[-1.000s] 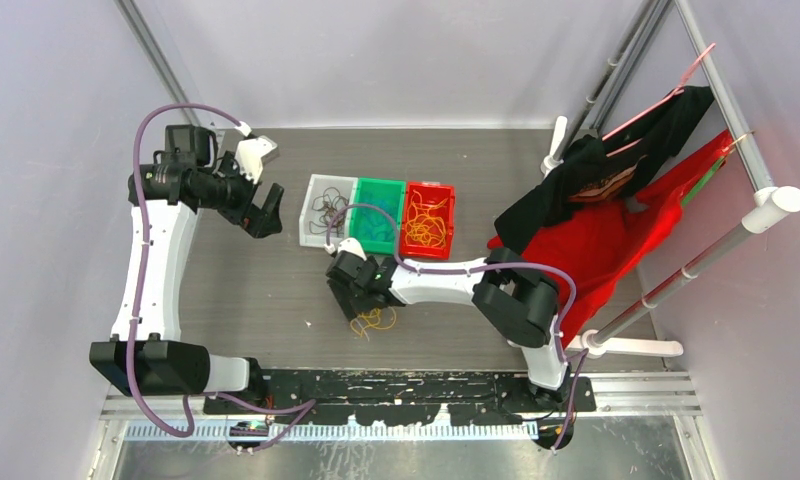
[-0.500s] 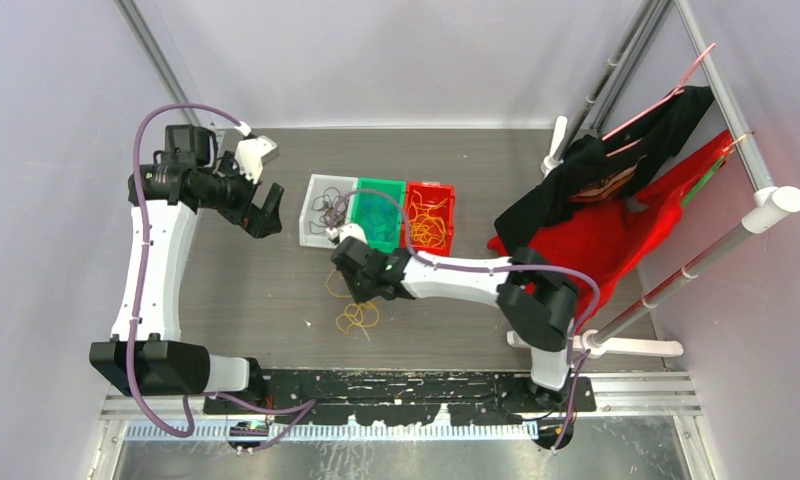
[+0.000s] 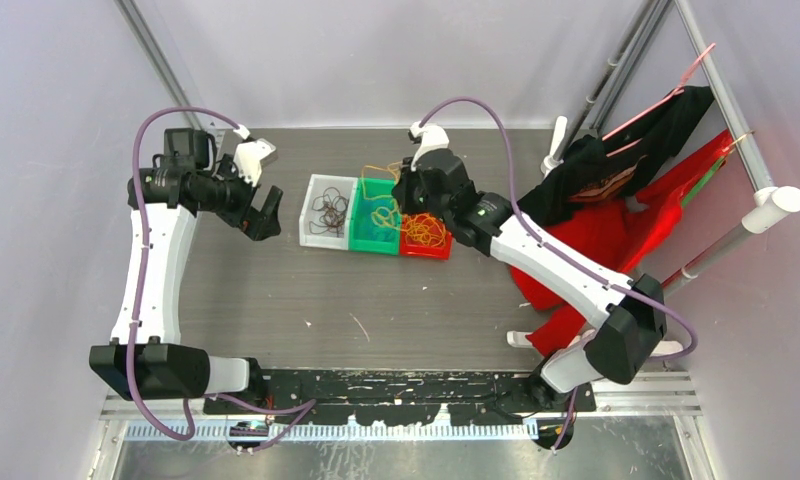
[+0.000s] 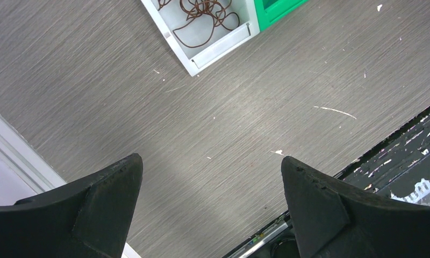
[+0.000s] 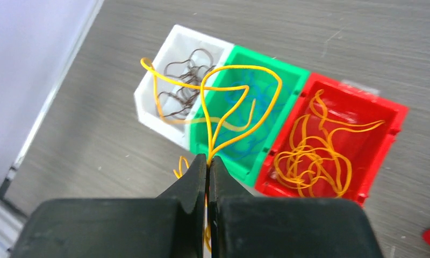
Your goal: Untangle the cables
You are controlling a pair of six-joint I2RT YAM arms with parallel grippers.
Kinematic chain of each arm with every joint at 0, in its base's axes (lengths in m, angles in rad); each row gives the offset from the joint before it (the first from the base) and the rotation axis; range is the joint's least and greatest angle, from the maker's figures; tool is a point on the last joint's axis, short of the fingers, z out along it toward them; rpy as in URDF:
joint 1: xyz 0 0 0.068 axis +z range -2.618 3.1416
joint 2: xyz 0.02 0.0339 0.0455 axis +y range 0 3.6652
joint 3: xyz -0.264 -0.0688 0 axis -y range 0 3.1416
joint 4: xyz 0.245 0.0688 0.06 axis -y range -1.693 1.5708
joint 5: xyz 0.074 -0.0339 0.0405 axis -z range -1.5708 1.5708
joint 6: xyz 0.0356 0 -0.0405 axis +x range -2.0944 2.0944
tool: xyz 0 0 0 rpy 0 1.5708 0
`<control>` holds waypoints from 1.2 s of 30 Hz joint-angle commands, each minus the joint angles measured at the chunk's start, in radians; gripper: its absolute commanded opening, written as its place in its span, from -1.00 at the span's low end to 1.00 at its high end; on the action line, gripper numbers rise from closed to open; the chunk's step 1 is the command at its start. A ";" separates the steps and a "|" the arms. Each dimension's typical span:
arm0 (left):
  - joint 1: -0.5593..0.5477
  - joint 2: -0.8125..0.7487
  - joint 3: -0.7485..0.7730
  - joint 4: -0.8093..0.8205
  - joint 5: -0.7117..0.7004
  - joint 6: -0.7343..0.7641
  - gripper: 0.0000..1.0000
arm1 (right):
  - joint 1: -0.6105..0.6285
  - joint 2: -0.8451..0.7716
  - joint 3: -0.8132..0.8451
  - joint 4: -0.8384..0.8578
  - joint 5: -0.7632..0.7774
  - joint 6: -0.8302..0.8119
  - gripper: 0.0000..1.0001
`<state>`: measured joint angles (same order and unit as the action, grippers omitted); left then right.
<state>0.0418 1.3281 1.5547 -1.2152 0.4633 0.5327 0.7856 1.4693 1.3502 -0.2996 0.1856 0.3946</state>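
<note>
I should keep my right gripper going to the red bin [image 3: 428, 240] and release there, since the looped cables [image 5: 279, 90] are all orange and hang clear of the blue cables.
My right gripper [image 3: 399, 199] hangs above the row of bins, shut on a few looped yellow-orange cables [image 3: 380, 190]. In the right wrist view the jaws [image 5: 208, 160] are pressed together on those cables [image 5: 238, 102], which curl up over the green bin [image 5: 296, 78]. The white bin [image 3: 316, 228] holds dark brown cables [image 3: 328, 207]. Blue cables [image 5: 239, 102] lie in the green bin [image 3: 378, 240]. A pile of orange cables [image 5: 315, 158] fills the red bin [image 3: 426, 250]. My left gripper [image 3: 265, 216] stands open and empty to the left of the white bin [image 4: 223, 45].
Red [image 3: 596, 245] and black [image 3: 576, 180] garments hang over a white rack [image 3: 766, 205] at the right, close to my right arm. A thin scrap [image 3: 359, 325] lies on the table in front of the bins. The black base rail [image 3: 406, 385] runs along the near edge.
My right gripper shut on yellow-orange cables lying on the table in front and carried them up and back over the bins. The left arm has stayed put.
</note>
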 commanded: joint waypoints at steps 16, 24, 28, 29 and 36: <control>0.008 -0.022 0.010 0.034 0.024 0.001 0.99 | -0.138 0.102 -0.053 0.037 0.332 -0.229 -0.98; 0.008 -0.030 0.015 0.036 0.028 0.002 0.99 | -0.151 0.293 0.094 -0.116 0.273 -0.169 -0.98; 0.008 -0.032 -0.005 0.059 0.040 0.003 0.99 | -0.151 0.417 0.193 -0.182 0.273 -0.132 -0.98; 0.007 -0.028 -0.009 0.063 0.048 0.004 0.99 | -0.153 0.439 0.206 -0.177 0.276 -0.121 -0.98; 0.007 0.067 0.096 0.000 0.049 0.004 0.99 | -0.154 0.522 0.243 -0.120 0.233 -0.027 -0.98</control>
<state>0.0418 1.3476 1.5600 -1.2057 0.4866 0.5323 0.6373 1.9793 1.5249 -0.4503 0.4400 0.2928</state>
